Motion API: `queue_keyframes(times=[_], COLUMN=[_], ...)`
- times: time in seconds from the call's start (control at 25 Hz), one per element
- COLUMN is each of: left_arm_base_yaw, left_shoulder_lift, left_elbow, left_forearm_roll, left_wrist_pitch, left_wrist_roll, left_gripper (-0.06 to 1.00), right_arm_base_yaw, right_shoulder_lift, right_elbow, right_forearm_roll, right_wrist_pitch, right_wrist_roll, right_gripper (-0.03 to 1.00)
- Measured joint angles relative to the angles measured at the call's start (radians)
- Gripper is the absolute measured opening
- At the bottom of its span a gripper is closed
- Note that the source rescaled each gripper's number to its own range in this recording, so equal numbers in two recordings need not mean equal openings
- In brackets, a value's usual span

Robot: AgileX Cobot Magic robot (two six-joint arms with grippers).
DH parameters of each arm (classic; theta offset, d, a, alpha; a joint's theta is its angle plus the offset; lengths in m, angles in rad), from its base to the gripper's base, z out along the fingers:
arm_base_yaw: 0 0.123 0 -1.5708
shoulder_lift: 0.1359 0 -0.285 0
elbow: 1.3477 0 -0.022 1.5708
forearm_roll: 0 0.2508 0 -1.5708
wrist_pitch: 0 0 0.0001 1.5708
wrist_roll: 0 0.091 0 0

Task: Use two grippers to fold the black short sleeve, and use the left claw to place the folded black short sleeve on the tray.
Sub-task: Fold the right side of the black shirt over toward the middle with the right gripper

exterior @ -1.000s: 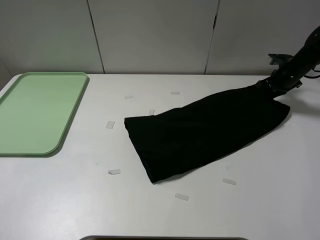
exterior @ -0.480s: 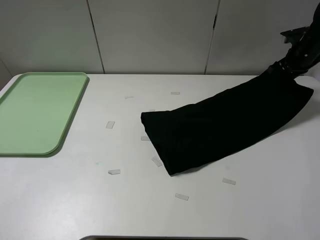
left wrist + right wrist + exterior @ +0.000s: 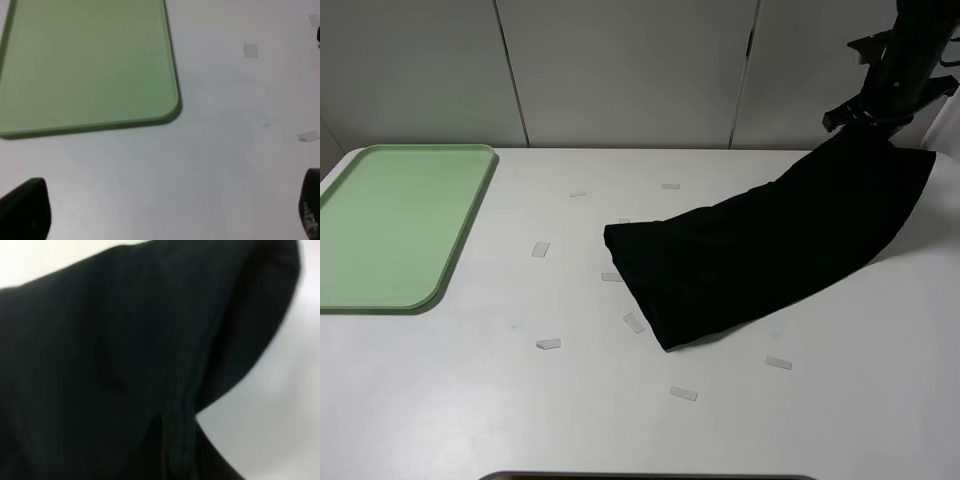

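The black short sleeve reaches long to its lifted far end point(image 3: 892, 160), so the robot's right gripper should pull it up and away a little more, and only then fold that end back across the short sleeve's middle point(image 3: 775, 218).
The black short sleeve point(image 3: 760, 250) lies as a long folded band, from the table's middle up to the far right. Its far end hangs lifted off the table from my right gripper point(image 3: 868, 118), which is shut on it. In the right wrist view black cloth point(image 3: 125, 365) fills much of the picture, with white table at the right and the dark fingertips showing at the bottom. The pale green tray point(image 3: 400, 225) sits empty at the far left. My left gripper point(image 3: 167, 212) hovers open over bare table just beside the tray's point(image 3: 90, 65) rounded corner; only its two dark fingertips point(image 3: 25, 212) show. It is out of the exterior view.
Small clear tape strips are scattered over the white table point(image 3: 470, 400), such as one point(image 3: 541, 249) near the tray and others point(image 3: 683, 394) in front of the shirt. White wall panels stand behind. A dark edge point(image 3: 650, 476) shows at the table's front.
The right gripper has risen and pulled back to the right, lifting the shirt's far end. The shirt's near end has slid right, uncovering tape strips. The tray has stayed put.
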Motion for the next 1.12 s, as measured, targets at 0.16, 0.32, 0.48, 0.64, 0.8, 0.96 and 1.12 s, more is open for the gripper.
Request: queue_keyframes(times=[0.16, 0.32, 0.48, 0.64, 0.8, 0.96, 1.12], left_arm_base_yaw=[0.0, 0.0, 0.0, 0.0, 0.0, 0.0, 0.0], left_shoulder_lift=[0.0, 0.0, 0.0, 0.0, 0.0, 0.0, 0.0], left_elbow=[0.0, 0.0, 0.0, 0.0, 0.0, 0.0, 0.0], left_forearm_roll=[0.001, 0.001, 0.001, 0.001, 0.001, 0.001, 0.001], left_wrist_pitch=[0.0, 0.0, 0.0, 0.0, 0.0, -0.001, -0.001], left_wrist_roll=[0.0, 0.0, 0.0, 0.0, 0.0, 0.0, 0.0], left_gripper=[1.0, 1.0, 1.0, 1.0, 1.0, 1.0, 1.0], right_arm_base_yaw=[0.072, 0.128, 0.152, 0.152, 0.149, 0.148, 0.149], right_shoulder_lift=[-0.014, -0.016, -0.018, -0.018, -0.018, -0.018, -0.018], right_elbow=[0.0, 0.0, 0.003, 0.003, 0.003, 0.007, 0.007], right_forearm_roll=[0.002, 0.01, 0.007, -0.08, -0.294, -0.461, -0.504], right_wrist_pitch=[0.096, 0.126, 0.097, 0.08, 0.063, 0.043, 0.039], right_wrist_roll=[0.043, 0.047, 0.048, 0.048, 0.094, 0.214, 0.278], right_gripper=[0.0, 0.0, 0.0, 0.0, 0.0, 0.0, 0.0])
